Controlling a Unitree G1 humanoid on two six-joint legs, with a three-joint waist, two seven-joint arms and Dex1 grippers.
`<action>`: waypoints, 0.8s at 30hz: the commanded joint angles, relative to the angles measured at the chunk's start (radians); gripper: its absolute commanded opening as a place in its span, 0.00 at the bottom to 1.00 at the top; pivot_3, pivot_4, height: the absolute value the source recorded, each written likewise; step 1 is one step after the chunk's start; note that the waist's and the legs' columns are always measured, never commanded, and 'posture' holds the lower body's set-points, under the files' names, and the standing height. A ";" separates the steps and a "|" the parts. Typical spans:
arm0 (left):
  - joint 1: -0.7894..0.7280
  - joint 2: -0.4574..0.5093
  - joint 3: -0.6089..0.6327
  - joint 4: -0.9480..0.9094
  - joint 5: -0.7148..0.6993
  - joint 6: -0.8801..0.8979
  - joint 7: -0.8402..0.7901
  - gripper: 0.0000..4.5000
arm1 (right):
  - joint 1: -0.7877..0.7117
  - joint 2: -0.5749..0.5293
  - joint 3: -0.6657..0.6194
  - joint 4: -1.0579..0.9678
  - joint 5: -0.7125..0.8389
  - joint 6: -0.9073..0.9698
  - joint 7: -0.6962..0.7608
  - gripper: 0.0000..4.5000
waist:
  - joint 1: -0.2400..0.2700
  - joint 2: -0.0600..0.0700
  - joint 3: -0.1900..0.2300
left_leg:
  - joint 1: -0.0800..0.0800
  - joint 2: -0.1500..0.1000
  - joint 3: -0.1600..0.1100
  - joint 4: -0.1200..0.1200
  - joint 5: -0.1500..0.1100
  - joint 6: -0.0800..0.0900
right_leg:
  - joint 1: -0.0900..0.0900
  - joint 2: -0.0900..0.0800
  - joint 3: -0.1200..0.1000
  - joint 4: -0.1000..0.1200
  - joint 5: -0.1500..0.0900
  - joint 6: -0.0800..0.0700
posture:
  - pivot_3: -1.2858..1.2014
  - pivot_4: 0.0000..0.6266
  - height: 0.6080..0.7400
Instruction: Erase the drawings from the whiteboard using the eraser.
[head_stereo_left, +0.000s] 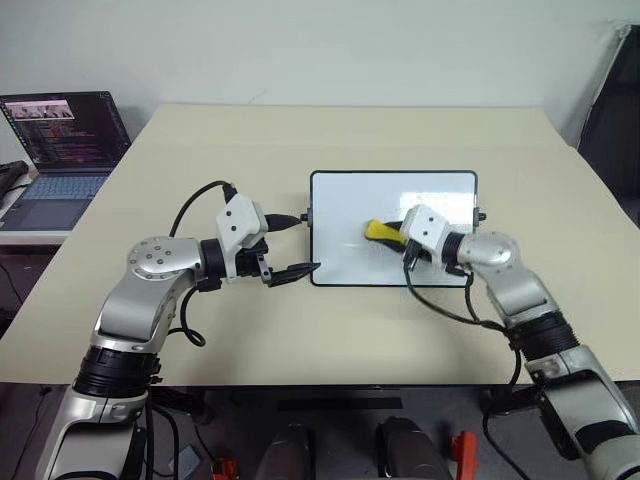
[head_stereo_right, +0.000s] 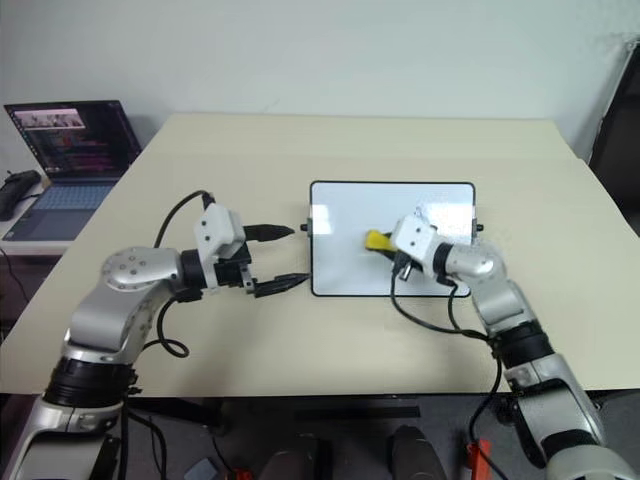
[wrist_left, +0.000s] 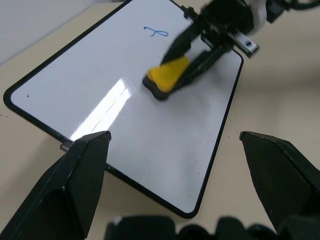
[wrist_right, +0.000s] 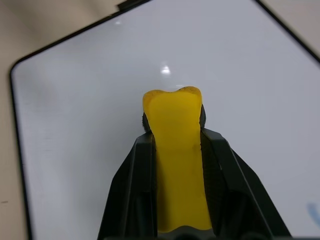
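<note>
Next, I pull the eraser back to the whiteboard's edge (head_stereo_left: 477, 198) first and then wipe the blue loop (wrist_left: 156, 32), because the loop is behind the eraser, next to my right gripper's body.
The whiteboard (head_stereo_left: 345, 205) lies flat on the table in front of me. My right gripper (head_stereo_left: 386, 232) is shut on the yellow eraser (head_stereo_left: 378, 230) and holds it over the middle of the board. The eraser's dark face (wrist_left: 156, 90) is down at the board's surface. A blue loop drawing (wrist_left: 156, 32) sits on the board past the eraser, toward the right side of the board. A trace of blue (wrist_right: 314, 212) also shows beside the right gripper's finger. My left gripper (head_stereo_left: 306, 243) stands open at the board's left edge, with one fingertip near the side knob (head_stereo_left: 305, 216) and the other by the near-left corner.
The beige table (head_stereo_left: 330, 135) stretches well beyond the board on all sides. An open laptop (head_stereo_left: 62, 150) stands on a lower surface off the table's far left. A dark object (head_stereo_left: 615, 110) stands past the table's right edge.
</note>
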 joint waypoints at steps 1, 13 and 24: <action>-0.016 0.011 0.021 -0.018 -0.004 -0.019 -0.001 1.00 | 0.064 0.011 0.042 0.046 -0.022 0.034 0.027 0.19 | -0.001 -0.001 0.000 | 0.004 0.000 0.001 -0.001 0.000 0.000 | 0.004 0.000 0.001 0.000 0.000 0.000 | 0.52 0.24 1.00; -0.020 0.015 0.022 -0.014 -0.004 -0.018 -0.001 1.00 | 0.045 -0.001 -0.038 -0.067 0.075 0.106 0.085 0.19 | 0.000 -0.001 0.000 | 0.008 0.001 0.001 -0.001 0.003 0.002 | 0.006 0.002 0.003 0.000 0.001 0.003 | 0.52 0.24 1.00; -0.037 0.043 0.034 0.002 -0.003 -0.024 -0.006 1.00 | 0.061 -0.437 -0.348 -0.577 0.454 0.519 0.378 0.19 | 0.020 0.002 0.002 | -0.025 0.001 -0.003 -0.003 0.002 0.001 | -0.022 -0.003 -0.001 -0.006 0.003 0.001 | 0.52 0.24 1.00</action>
